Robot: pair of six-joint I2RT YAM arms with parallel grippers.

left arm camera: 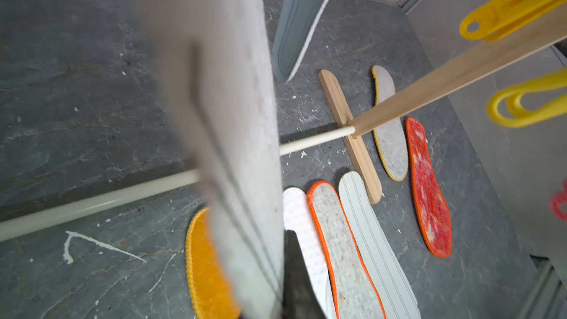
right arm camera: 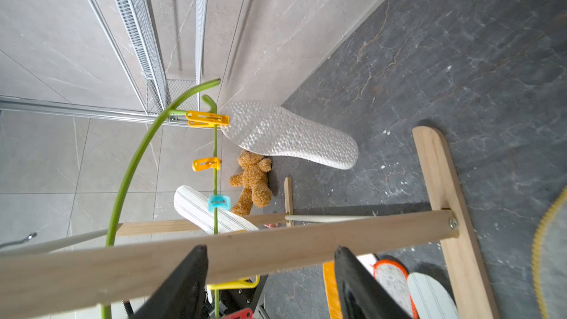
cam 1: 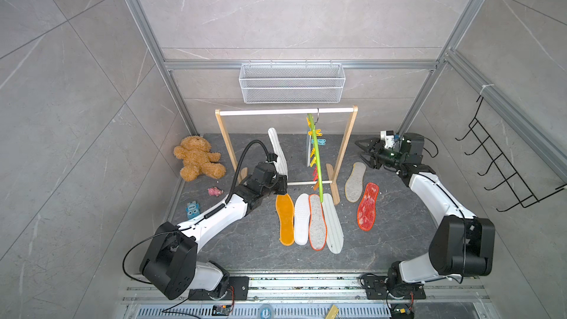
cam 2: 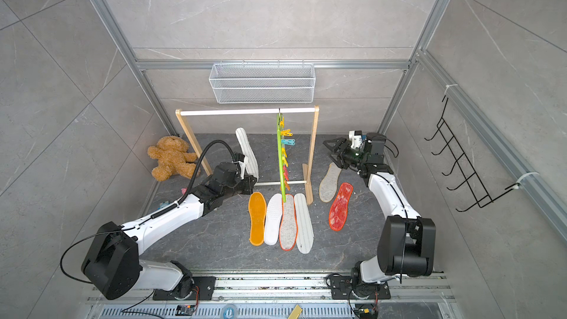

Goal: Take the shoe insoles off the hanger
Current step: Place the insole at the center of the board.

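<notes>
I keep lowering the pale striped insole (cam 1: 276,147) with my left gripper until it lands, as it is clear of the hanger and has an open spot (cam 1: 267,224) beside the orange-yellow insole.
The lime-green hanger (cam 1: 316,161) hangs from the rack's white rail. One blue-grey insole (cam 1: 308,151) (left arm camera: 300,16) is still clipped to it. My left gripper (cam 1: 280,184) (left arm camera: 276,286) is shut on a pale striped insole (cam 1: 277,151) (left arm camera: 221,118), held upright left of the hanger. On the floor lie the orange-yellow (cam 1: 285,219), white (cam 1: 302,219), orange-rimmed grey (cam 1: 317,222), striped (cam 1: 333,225), felt (cam 1: 355,182) and red mesh (cam 1: 368,207) insoles. My right gripper (cam 1: 363,150) (right arm camera: 271,259) stands open and empty right of the rack's post.
The wooden rack (cam 1: 346,148) stands mid-floor. A teddy bear (cam 1: 198,162), a pink toy (cam 1: 214,191) and a blue toy (cam 1: 192,209) lie at the left. A wire basket (cam 1: 291,82) hangs on the back wall, black wire hooks (cam 1: 503,164) on the right wall.
</notes>
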